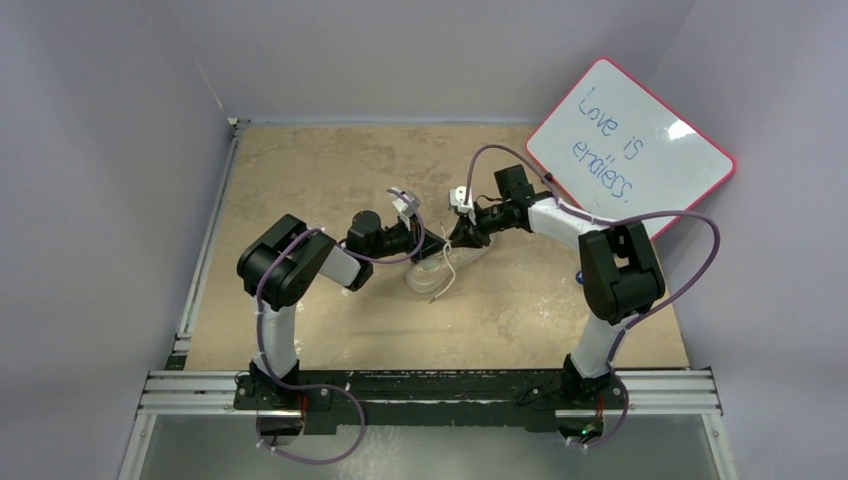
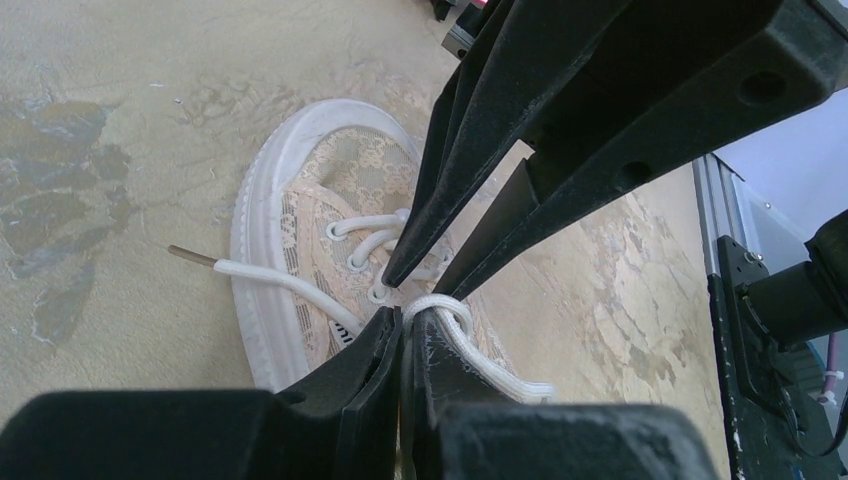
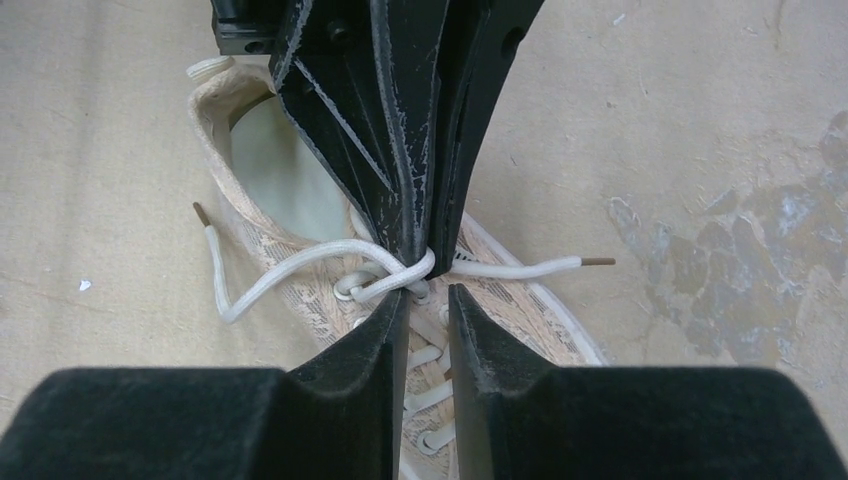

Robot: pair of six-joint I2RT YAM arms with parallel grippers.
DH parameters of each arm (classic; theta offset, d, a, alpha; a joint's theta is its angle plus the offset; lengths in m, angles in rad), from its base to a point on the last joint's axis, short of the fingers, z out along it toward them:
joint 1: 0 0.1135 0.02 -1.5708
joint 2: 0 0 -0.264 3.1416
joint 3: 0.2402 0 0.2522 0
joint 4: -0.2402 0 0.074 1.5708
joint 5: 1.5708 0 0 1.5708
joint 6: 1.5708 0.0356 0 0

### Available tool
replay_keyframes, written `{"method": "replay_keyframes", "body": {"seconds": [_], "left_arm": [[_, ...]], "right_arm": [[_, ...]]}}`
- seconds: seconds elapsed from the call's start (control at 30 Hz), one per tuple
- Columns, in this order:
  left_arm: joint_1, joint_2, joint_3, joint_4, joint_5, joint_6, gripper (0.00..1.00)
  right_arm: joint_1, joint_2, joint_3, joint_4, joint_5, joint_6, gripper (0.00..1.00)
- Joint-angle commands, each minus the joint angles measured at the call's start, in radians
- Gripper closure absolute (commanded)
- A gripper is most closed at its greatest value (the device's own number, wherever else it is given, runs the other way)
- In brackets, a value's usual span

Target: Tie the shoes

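I should pull a loop back through the wrap with my left gripper while my right gripper pins the crossing [image 3: 411, 284], as the white lace [image 3: 429, 263] wraps around my left fingers.
A cream sneaker [image 1: 432, 275] lies on the tan tabletop, with both grippers meeting over its laces. My left gripper [image 2: 412, 315] is shut on a fold of white lace [image 2: 455, 310] just above the top eyelets. In the right wrist view the same left gripper [image 3: 425, 255] pinches the lace where two strands cross over the shoe [image 3: 310, 290]. My right gripper [image 3: 428, 295] faces it tip to tip, its jaws a narrow gap apart with nothing between them. One lace end [image 3: 530, 267] trails right, the other [image 3: 215, 270] left.
A pink-framed whiteboard [image 1: 630, 145] with writing leans at the back right. Grey walls close the left and far sides. An aluminium rail [image 1: 430, 390] carrying both arm bases runs along the near edge.
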Motion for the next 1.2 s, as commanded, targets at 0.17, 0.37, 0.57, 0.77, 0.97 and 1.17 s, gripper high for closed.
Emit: {"method": "replay_keyframes", "body": {"seconds": [0.17,0.37,0.57,0.77,0.97,1.17], "left_arm": [[-0.002,-0.024,0.024,0.019,0.022,0.025,1.00],[-0.002,-0.026,0.024,0.021,0.025,0.022,1.00],[-0.002,-0.071,0.014,-0.039,-0.012,0.058,0.98],[0.032,-0.251,-0.025,-0.274,-0.134,0.122,0.72],[0.087,-0.379,-0.024,-0.540,-0.165,0.149,0.49],[0.107,-0.290,0.079,-0.716,-0.072,0.149,0.44]], "right_arm": [[0.025,-0.023,0.001,-0.021,-0.091,-0.041,0.73],[0.025,-0.008,0.001,0.007,-0.083,0.007,0.83],[0.022,-0.048,-0.047,0.086,-0.039,0.122,1.00],[0.015,-0.109,-0.122,0.185,0.006,0.213,1.00],[0.011,-0.113,-0.124,0.207,0.005,0.235,1.00],[0.011,-0.121,-0.137,0.205,0.008,0.232,1.00]]}}
